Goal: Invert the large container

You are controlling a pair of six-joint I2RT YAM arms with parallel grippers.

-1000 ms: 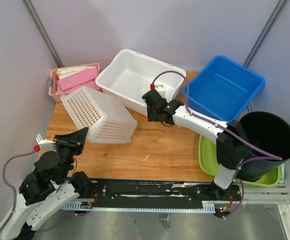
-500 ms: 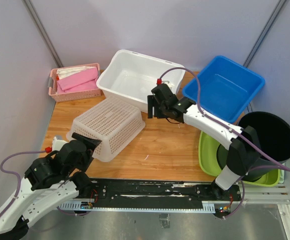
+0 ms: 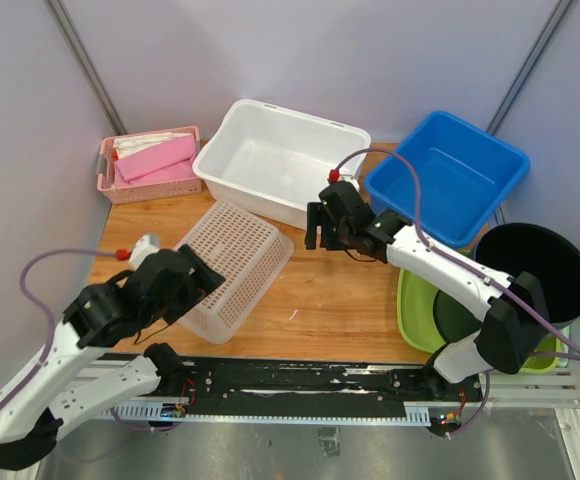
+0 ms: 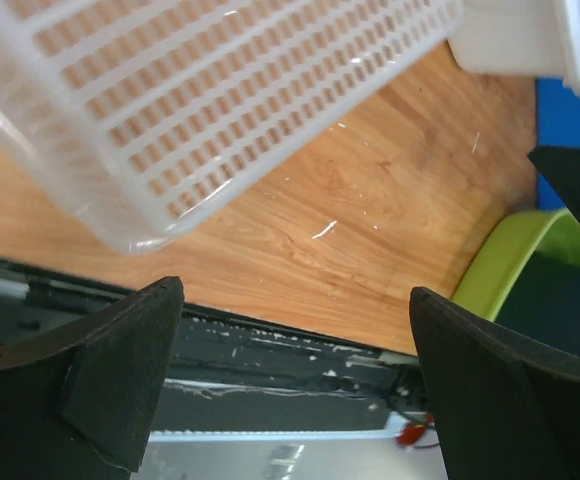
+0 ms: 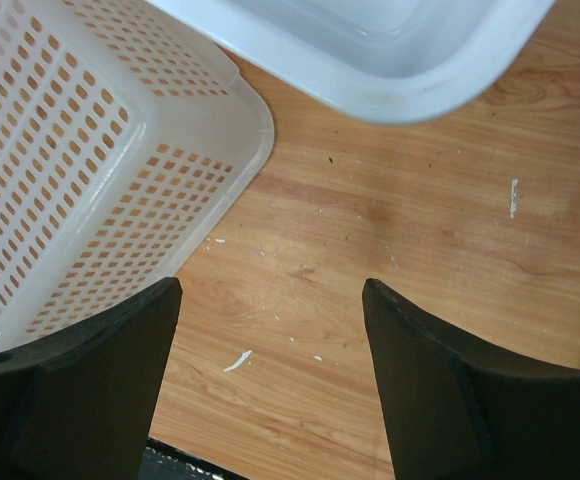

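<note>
My left gripper should push the basket (image 3: 266,268) out of the way before my right gripper tips the tub, because the perforated basket crowds the wood in front of the white tub.
The large container (image 3: 238,262), a white perforated basket, lies bottom up on the wooden table, left of centre. My left gripper (image 3: 202,278) hangs open just over its near left edge, touching nothing. The left wrist view has the basket (image 4: 220,100) above the open left gripper (image 4: 295,385), with the table's front edge, the black rail and the grey floor between the fingers. To the basket's right, my right gripper (image 3: 316,236) is open and apart from it. Bare wood shows between the wide fingers of the right gripper (image 5: 270,385) in the right wrist view, and the basket's corner (image 5: 90,170) sits at upper left.
A white tub (image 3: 280,160) stands behind the basket, close to the right gripper. A pink basket (image 3: 150,165) is at back left and a blue bin (image 3: 448,175) at back right. A black bucket (image 3: 535,275) and a green basin (image 3: 415,310) fill the right edge.
The basket has tipped from lying on its side to resting bottom up, nearer the front. Both grippers have opened; the left arm swung up and right, the right arm drew back rightward.
</note>
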